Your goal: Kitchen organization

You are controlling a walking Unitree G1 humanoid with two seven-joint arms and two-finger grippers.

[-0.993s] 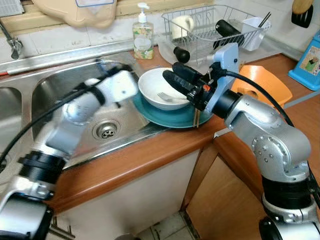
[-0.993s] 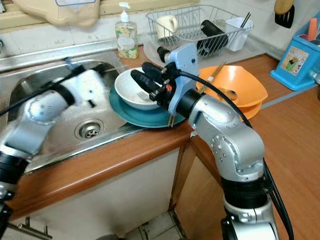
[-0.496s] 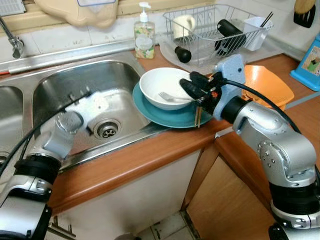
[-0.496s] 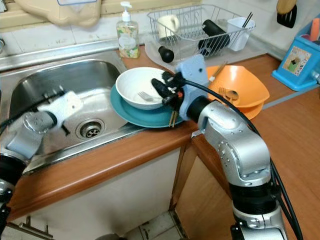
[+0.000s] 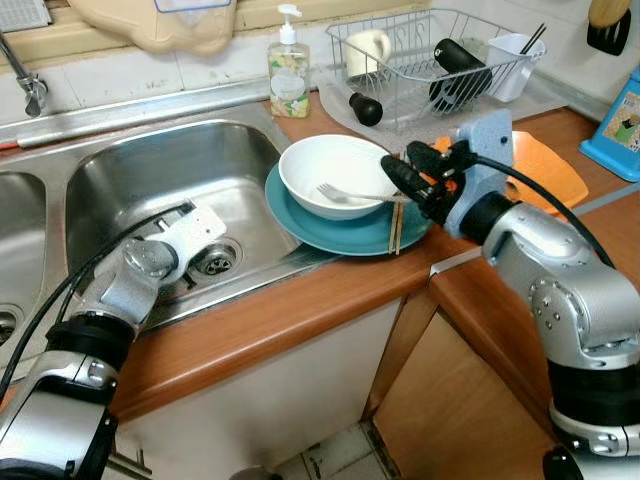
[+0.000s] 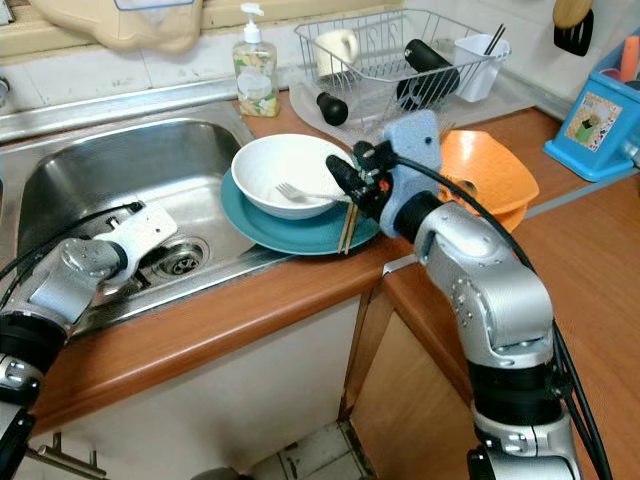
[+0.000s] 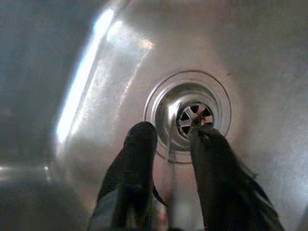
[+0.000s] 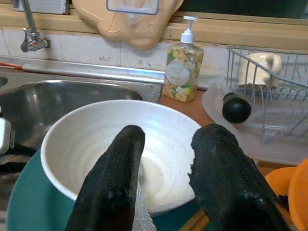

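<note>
My gripper will get the fork (image 5: 352, 194) free and leave the chopsticks lying in place when it lifts the fork, because the fork's handle crosses over the chopsticks (image 5: 398, 199).
A white bowl (image 5: 335, 172) with a fork (image 5: 343, 192) in it sits on a teal plate (image 5: 345, 232) at the sink's right edge. A pair of chopsticks (image 5: 395, 228) lies across the plate's right side. My right gripper (image 5: 393, 174) hovers at the bowl's right rim, open; in the right wrist view its fingers (image 8: 113, 178) frame the bowl (image 8: 91, 139), and the fork handle lies beside one of them. My left gripper (image 7: 173, 132) is low in the sink basin, open around a spoon it is letting go, right over the drain (image 7: 192, 113).
Stacked orange bowls (image 5: 545, 165) sit right of my right arm. A wire dish rack (image 5: 430, 55) with a mug and dark items stands behind, a soap bottle (image 5: 287, 68) beside it. A blue box (image 5: 618, 125) is at far right. The faucet (image 5: 25, 85) is at back left.
My left arm has dropped from beside the bowl down into the sink basin. My right gripper has drawn back from over the bowl to its right rim. The fork stays in the bowl.
</note>
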